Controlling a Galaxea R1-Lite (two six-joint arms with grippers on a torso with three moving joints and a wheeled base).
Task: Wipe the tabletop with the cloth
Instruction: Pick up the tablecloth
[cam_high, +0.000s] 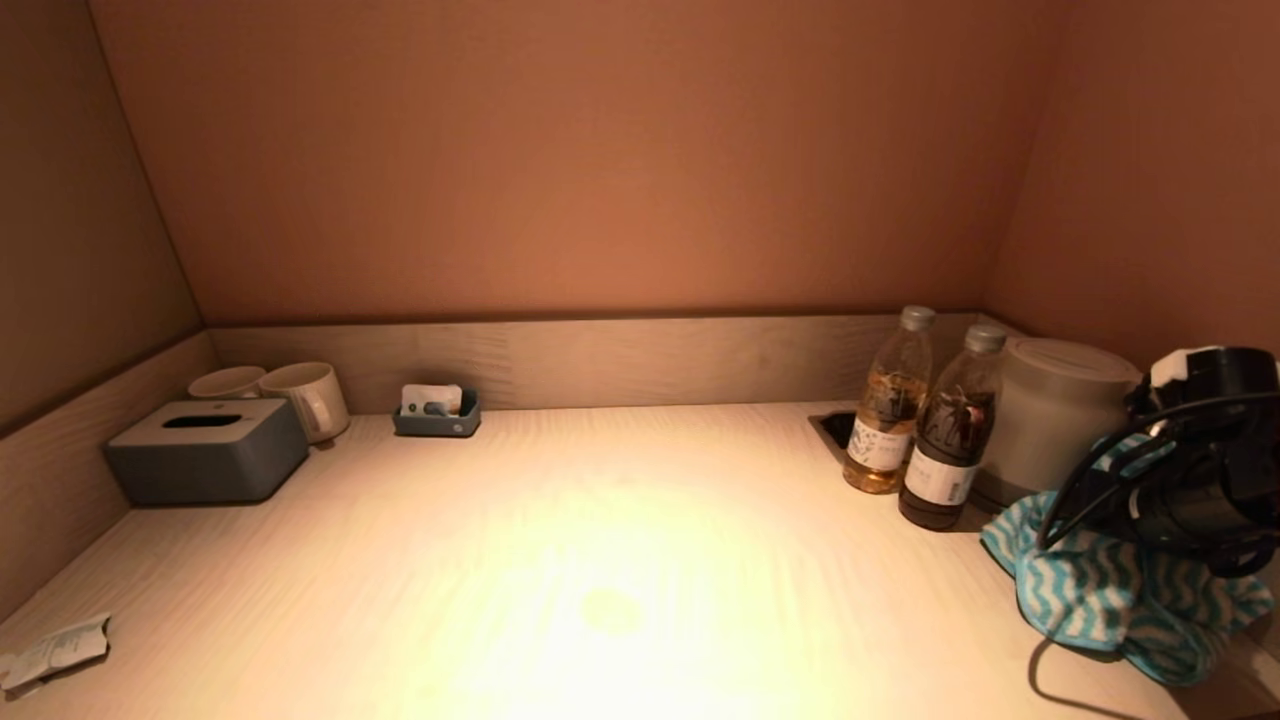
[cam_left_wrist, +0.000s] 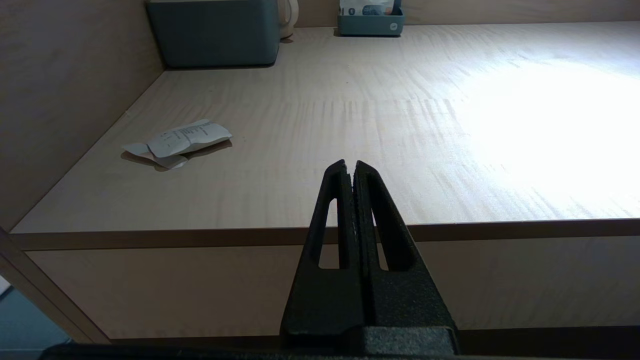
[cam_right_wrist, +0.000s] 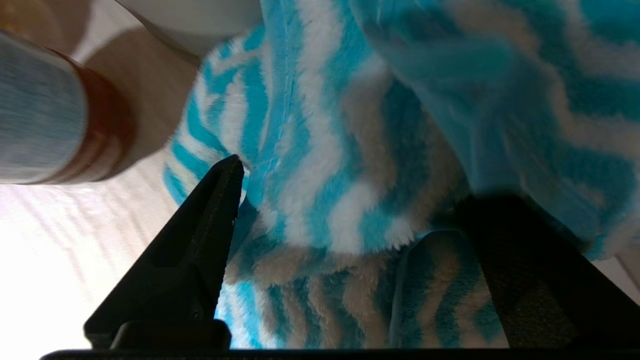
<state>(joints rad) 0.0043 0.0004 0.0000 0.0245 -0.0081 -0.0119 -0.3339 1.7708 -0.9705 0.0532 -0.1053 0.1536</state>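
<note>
I should keep lowering my right gripper until its fingers close deep around the bunched folds of the cloth (cam_right_wrist: 348, 216), because the folds fill its open fingers, clear of the dark bottle (cam_right_wrist: 66, 114).
The blue-and-white striped cloth (cam_high: 1090, 590) lies bunched at the right edge of the pale wooden tabletop (cam_high: 600, 560), in front of a white kettle. My right gripper (cam_right_wrist: 352, 180) is open, its two black fingers spread wide with the cloth (cam_right_wrist: 320, 150) filling the gap between them. The left fingertip (cam_right_wrist: 227, 175) rests at the cloth's edge. The right wrist (cam_high: 1195, 480) sits over the cloth in the head view. My left gripper (cam_left_wrist: 350, 167) is shut and empty, parked before the table's front edge (cam_left_wrist: 200, 239).
Two drink bottles (cam_high: 888, 405) (cam_high: 950, 445) and the kettle (cam_high: 1050, 420) stand just beside the cloth. A grey tissue box (cam_high: 207, 450), two mugs (cam_high: 310, 395) and a small tray (cam_high: 437, 412) sit at the back left. A crumpled paper (cam_high: 55, 650) lies front left.
</note>
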